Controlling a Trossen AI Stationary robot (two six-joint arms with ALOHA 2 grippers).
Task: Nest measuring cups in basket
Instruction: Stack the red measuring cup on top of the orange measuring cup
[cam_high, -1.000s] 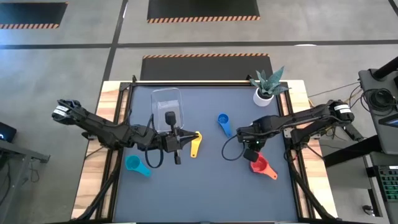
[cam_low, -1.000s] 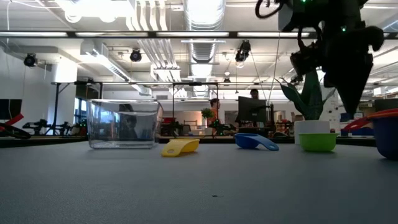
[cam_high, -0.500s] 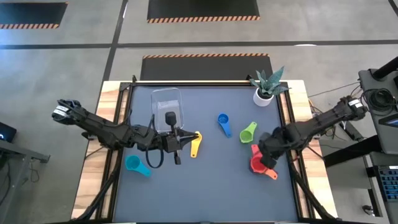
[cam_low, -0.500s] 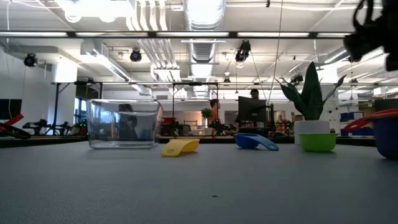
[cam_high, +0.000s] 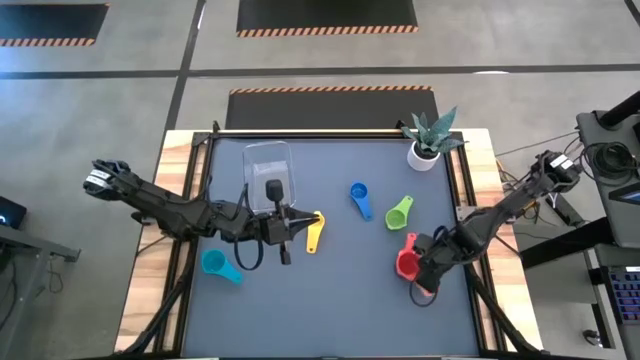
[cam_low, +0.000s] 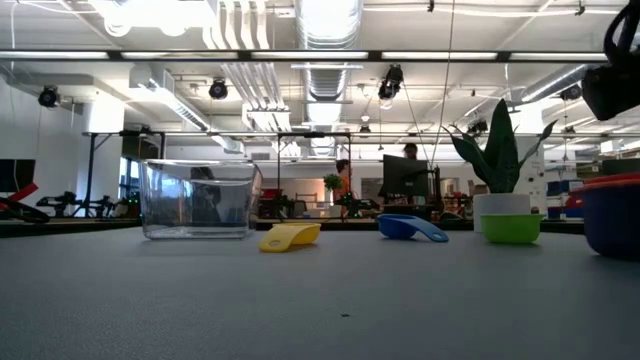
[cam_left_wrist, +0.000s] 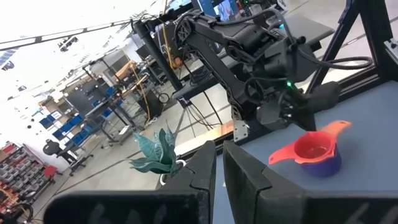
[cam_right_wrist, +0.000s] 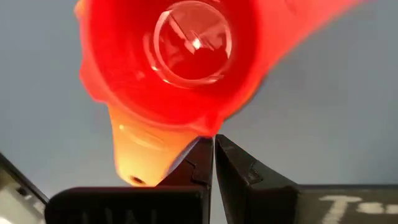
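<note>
The stack's orange handle (cam_right_wrist: 138, 152) is pointing away from my left gripper, so my right gripper should go to the red cup's handle (cam_high: 410, 241) and turn the stack.
A red cup (cam_high: 405, 263) sits nested with an orange one on a purple cup (cam_left_wrist: 323, 164) at the table's near right. My right gripper (cam_right_wrist: 212, 144) is shut, pointing steeply down at the stack's near-right side (cam_high: 428, 279). The green cup (cam_high: 399, 212), blue cup (cam_high: 359, 199), yellow cup (cam_high: 314, 231) and teal cup (cam_high: 215, 264) lie singly on the mat. The clear basket (cam_high: 268, 172) stands at the far left of the mat. My left gripper (cam_left_wrist: 219, 163) (cam_high: 285, 230) hangs shut and level above the mat, between basket and yellow cup, holding nothing. My right gripper's shut fingertips (cam_right_wrist: 205, 152) stand against the red cup's outer rim (cam_right_wrist: 208, 132), where the orange handle (cam_right_wrist: 140, 155) leaves the stack. They come from above, slanting in from the table's near right. The stack stands upright on the mat.
A white pot with a spiky plant (cam_high: 427, 150) stands at the far right corner. Bare mat lies in the middle and along the near edge (cam_high: 320, 310). The mat's metal frame (cam_high: 468, 260) runs close to the right arm.
My right gripper has swung from over the green cup toward the table's near right edge, sinking and rolling, and now stands at the red stack's handle. The stack has shifted a little toward the left and turned. My left arm has kept still.
</note>
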